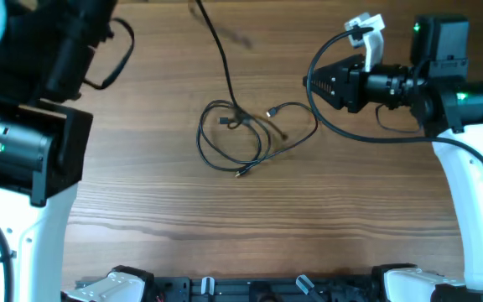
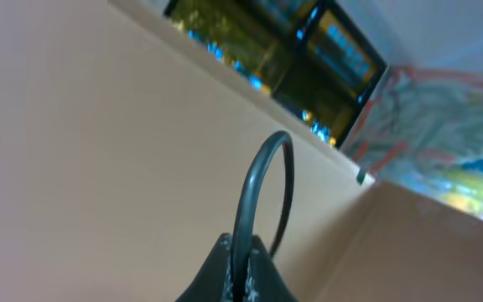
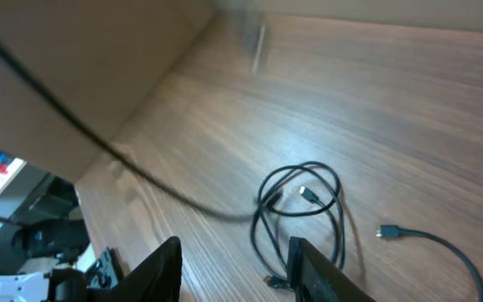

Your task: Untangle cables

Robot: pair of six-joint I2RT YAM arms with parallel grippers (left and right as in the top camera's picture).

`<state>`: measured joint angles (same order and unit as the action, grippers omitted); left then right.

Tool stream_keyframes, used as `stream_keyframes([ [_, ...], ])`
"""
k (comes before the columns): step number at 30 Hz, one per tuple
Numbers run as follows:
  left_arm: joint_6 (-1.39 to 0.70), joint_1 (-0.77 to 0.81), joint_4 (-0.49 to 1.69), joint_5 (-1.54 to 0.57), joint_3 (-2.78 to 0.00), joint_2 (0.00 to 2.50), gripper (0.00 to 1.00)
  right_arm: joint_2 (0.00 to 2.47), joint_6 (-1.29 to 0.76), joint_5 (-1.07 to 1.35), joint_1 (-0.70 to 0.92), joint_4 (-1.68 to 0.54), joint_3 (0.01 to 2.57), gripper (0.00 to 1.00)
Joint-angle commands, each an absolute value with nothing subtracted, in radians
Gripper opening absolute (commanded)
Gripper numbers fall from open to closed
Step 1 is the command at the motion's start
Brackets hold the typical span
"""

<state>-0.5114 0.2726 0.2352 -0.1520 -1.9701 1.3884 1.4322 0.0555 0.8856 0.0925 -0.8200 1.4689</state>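
I can see that my left gripper's raised cable already hangs free of the tangle's loops [image 1: 241,117], so next my right gripper grips that cable low down [image 1: 231,91] while my left gripper goes down.
A tangle of thin black cables [image 1: 237,136] lies looped on the wooden table, a little behind its middle. One strand [image 1: 220,50] rises from the tangle and runs out past the top edge. A small plug end [image 1: 271,111] lies at the tangle's right. In the left wrist view my left gripper [image 2: 243,245] is shut on a black cable [image 2: 262,168], lifted high and facing a beige wall. My right gripper [image 1: 309,82] is open and empty, hovering right of the tangle. In the right wrist view [image 3: 235,252] the tangle [image 3: 302,201] lies just ahead, with a loose plug [image 3: 390,231] at the right.
The right arm's thick black wire [image 1: 329,122] hangs in a loop close to the tangle's right side. The left arm's body [image 1: 32,143] stands over the table's left side. Black fixtures [image 1: 250,289] line the front edge. A beige panel [image 3: 99,67] borders the table.
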Motion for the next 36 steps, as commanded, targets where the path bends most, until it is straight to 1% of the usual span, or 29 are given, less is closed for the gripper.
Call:
stream_keyframes([
  [1,-0.467,0.268,0.306,-0.152,-1.982,1.385,0.04,1.434,0.075,0.890,0.105,-0.816,1.480,0.43],
  [4,-0.371,0.268,0.553,-0.167,-1.980,1.418,0.04,1.434,0.076,0.884,0.105,-0.825,1.480,0.43],
  [5,-0.342,0.268,0.620,-0.167,-1.981,1.438,0.04,1.434,0.076,0.884,0.105,-0.825,1.480,0.45],
  [6,-0.329,0.267,0.680,-0.167,-1.980,1.463,0.04,1.434,0.075,0.885,0.106,-0.823,1.480,0.47],
  [7,-0.328,0.266,0.694,-0.167,-1.981,1.482,0.04,1.434,0.076,0.884,0.106,-0.823,1.480,0.47],
  [9,-0.330,0.266,0.670,-0.167,-1.981,1.515,0.04,1.434,0.076,0.884,0.108,-0.824,1.480,0.47],
  [12,-0.340,0.265,0.575,-0.167,-1.981,1.526,0.04,1.434,0.074,0.850,0.139,-0.835,1.480,0.47],
  [16,-0.398,0.265,0.561,-0.165,-1.981,1.526,0.04,1.438,-0.002,0.677,0.207,-0.875,1.480,0.47],
  [19,-0.404,0.252,0.546,-0.155,-1.981,1.525,0.04,1.467,-0.109,0.551,0.266,-0.908,1.480,0.47],
  [23,-0.601,0.208,0.456,-0.156,-1.981,1.512,0.04,1.529,-0.135,0.540,0.319,-0.910,1.480,0.47],
  [24,-0.674,0.193,0.437,-0.156,-1.981,1.501,0.04,1.557,-0.128,0.572,0.346,-0.905,1.480,0.47],
  [25,-0.683,0.193,0.438,-0.156,-1.981,1.497,0.04,1.568,-0.091,0.597,0.366,-0.901,1.480,0.47],
  [28,-0.686,0.193,0.452,-0.156,-1.981,1.494,0.04,1.581,0.009,0.632,0.412,-0.881,1.480,0.48],
  [30,-0.686,0.193,0.453,-0.156,-1.981,1.494,0.04,1.589,0.046,0.631,0.439,-0.859,1.480,0.50],
  [36,-0.686,0.193,0.458,-0.156,-1.981,1.494,0.04,1.626,0.079,0.632,0.493,-0.805,1.480,0.54],
])
